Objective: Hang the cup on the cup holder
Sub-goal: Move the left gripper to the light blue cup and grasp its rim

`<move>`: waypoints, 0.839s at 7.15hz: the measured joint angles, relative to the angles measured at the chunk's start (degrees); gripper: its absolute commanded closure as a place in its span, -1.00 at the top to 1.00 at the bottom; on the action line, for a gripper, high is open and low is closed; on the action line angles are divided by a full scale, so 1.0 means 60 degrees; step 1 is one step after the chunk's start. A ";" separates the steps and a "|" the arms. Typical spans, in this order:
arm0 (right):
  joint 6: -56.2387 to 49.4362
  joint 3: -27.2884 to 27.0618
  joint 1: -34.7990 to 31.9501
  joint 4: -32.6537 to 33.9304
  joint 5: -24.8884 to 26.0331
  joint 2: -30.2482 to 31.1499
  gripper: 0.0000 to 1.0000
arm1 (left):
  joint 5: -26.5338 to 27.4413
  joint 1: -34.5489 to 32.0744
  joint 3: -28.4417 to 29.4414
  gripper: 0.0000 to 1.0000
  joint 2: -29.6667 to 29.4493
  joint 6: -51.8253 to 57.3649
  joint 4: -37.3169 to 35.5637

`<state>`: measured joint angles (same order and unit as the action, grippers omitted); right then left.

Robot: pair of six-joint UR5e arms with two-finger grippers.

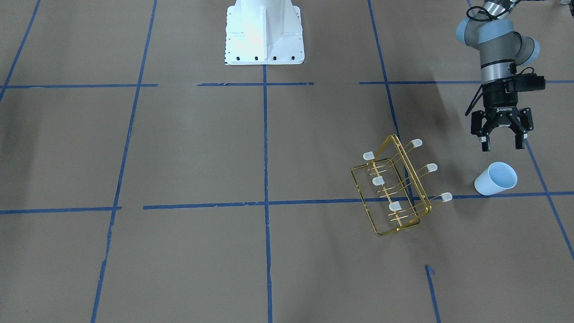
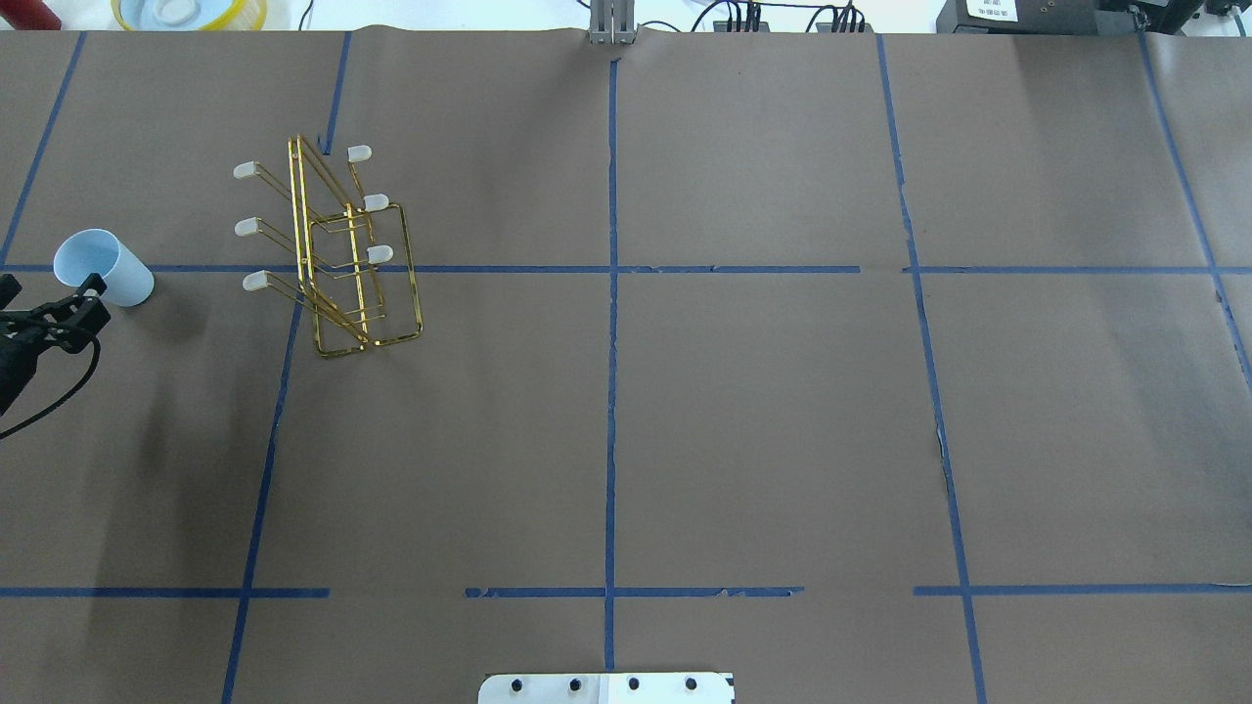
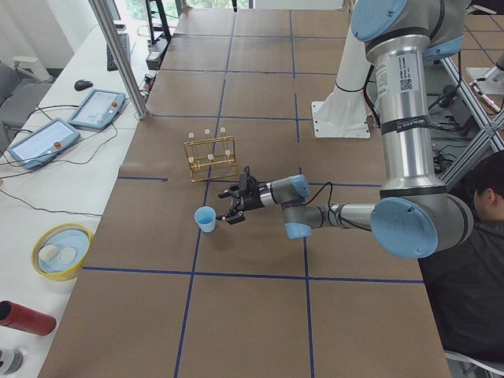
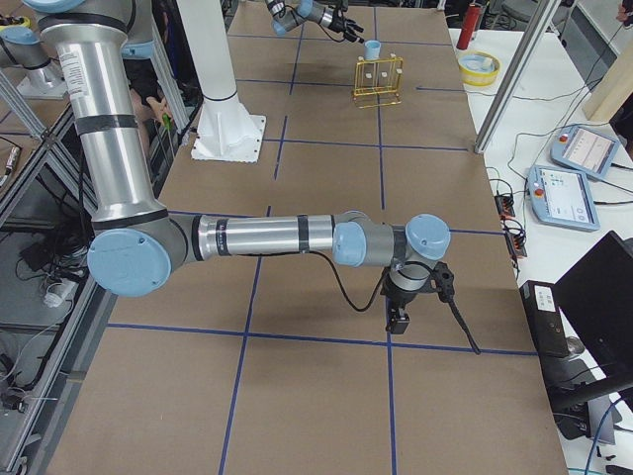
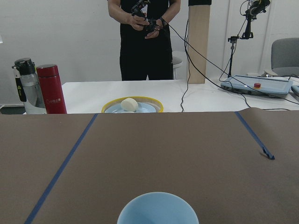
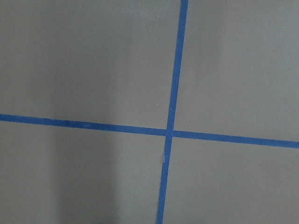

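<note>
The pale blue cup [image 1: 495, 178] will keep hanging tilted with its bottom outward when I push it over one of the cup holder's white-capped pegs [image 1: 416, 143], since they slant upward.
The pale blue cup [image 1: 495, 178] stands upright, mouth up, on the brown table near the robot's left end; it also shows as the cup [image 2: 103, 267] and its rim [image 5: 158, 210]. The gold wire cup holder [image 1: 394, 188] stands beside it toward the table's middle, its white-capped prongs bare, and appears again as the cup holder [image 2: 342, 254]. My left gripper [image 1: 502, 146] is open, level with the table, a short way on the robot's side of the cup and apart from it. My right gripper [image 4: 399, 319] hangs low over the far end of the table; I cannot tell its state.
The robot's white base [image 1: 264, 31] sits at the table's middle edge. Beyond the edge opposite the robot's base, a side table holds a yellow bowl [image 5: 132, 106] and a red bottle [image 5: 51, 88], with a person [image 5: 145, 37] standing behind. Blue tape lines grid the brown table.
</note>
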<state>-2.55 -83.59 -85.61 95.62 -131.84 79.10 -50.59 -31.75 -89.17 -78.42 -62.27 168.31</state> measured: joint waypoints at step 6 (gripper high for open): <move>0.0000 0.0000 0.0000 0.0000 0.0000 0.0000 1.00 | -0.0289 0.0303 0.1148 1.00 -0.0629 -0.0031 0.0024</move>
<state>-2.55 -83.58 -85.60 95.62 -131.84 79.10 -52.33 -29.93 -82.28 -82.19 -62.46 168.46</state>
